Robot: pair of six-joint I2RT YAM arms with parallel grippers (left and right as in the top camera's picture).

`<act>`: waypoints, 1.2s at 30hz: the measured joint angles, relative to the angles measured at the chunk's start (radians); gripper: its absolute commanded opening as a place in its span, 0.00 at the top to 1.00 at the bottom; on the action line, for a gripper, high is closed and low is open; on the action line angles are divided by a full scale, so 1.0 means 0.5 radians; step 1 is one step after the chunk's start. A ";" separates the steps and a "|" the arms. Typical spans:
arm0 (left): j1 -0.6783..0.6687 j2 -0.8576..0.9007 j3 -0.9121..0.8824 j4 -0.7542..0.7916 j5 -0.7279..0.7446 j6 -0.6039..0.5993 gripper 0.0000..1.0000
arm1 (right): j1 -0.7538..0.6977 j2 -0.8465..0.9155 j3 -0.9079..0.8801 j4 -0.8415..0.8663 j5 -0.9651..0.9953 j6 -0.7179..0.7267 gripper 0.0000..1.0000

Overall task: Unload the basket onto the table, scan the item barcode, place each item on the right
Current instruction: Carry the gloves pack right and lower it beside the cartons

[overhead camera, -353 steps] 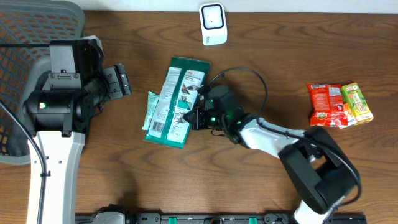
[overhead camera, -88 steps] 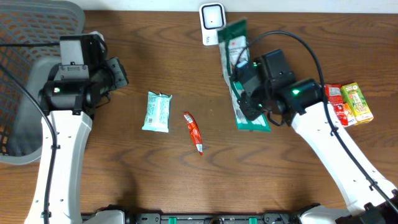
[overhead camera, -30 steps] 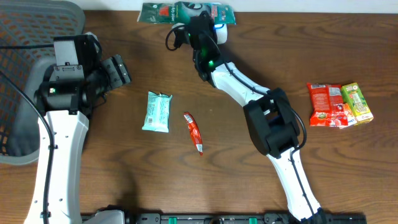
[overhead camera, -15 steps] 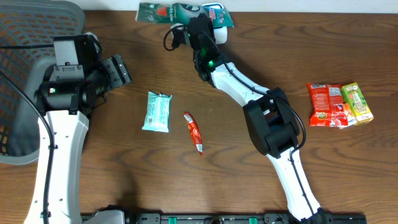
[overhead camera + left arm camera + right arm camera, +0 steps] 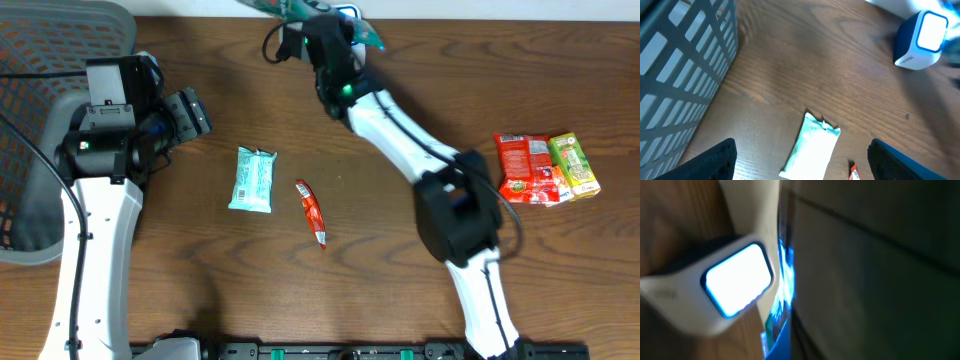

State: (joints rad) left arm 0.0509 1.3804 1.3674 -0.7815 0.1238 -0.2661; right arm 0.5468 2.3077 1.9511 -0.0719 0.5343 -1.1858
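I should go on moving the green packet [image 5: 371,36] with my right gripper, as there is clear wood [image 5: 455,115] for it beside the red pouch, before I let go there and let the still upright packet come down flat.
My right gripper [image 5: 318,24] is shut on the green packet [image 5: 367,36], which it holds at the table's far edge over the white barcode scanner [image 5: 349,14]. Most of the packet is cut off by the top of the overhead view. In the right wrist view the scanner [image 5: 737,280] shows its glowing blue-rimmed window at the left, and the dark packet [image 5: 865,270] fills the right side, close against it. No barcode shows. My left gripper [image 5: 195,113] hangs open and empty at the left, well away from the scanner [image 5: 920,40].
A mint-green packet [image 5: 252,180] and a small red sachet [image 5: 312,212] lie mid-table; the left wrist view shows the packet [image 5: 812,152] between its fingers [image 5: 715,160]. A red pouch [image 5: 525,168] and a yellow-green pack [image 5: 575,165] lie at the right. A grey mesh basket [image 5: 50,60] stands at the left.
The right arm has carried the green packet further toward the far edge, so more of it has left the overhead view. The left arm has not moved.
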 measured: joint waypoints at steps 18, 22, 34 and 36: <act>0.000 0.001 0.000 0.001 0.000 0.000 0.16 | -0.594 -0.753 -0.057 -2.286 -0.843 1.761 0.99; 0.000 0.002 0.000 0.002 0.000 0.000 0.16 | -0.739 -0.753 -0.311 -2.320 -1.083 1.859 0.99; 0.000 0.002 0.000 0.001 0.000 0.000 0.15 | -1.009 -0.731 -0.986 -2.015 -1.239 1.935 0.71; 0.000 0.002 0.000 0.001 0.000 0.000 0.16 | -1.047 -0.731 -1.042 -1.962 -1.247 1.933 0.33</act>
State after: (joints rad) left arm 0.0509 1.3815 1.3674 -0.7811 0.1238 -0.2661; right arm 0.0235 1.9423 1.4300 -1.0527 -0.0891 -0.2195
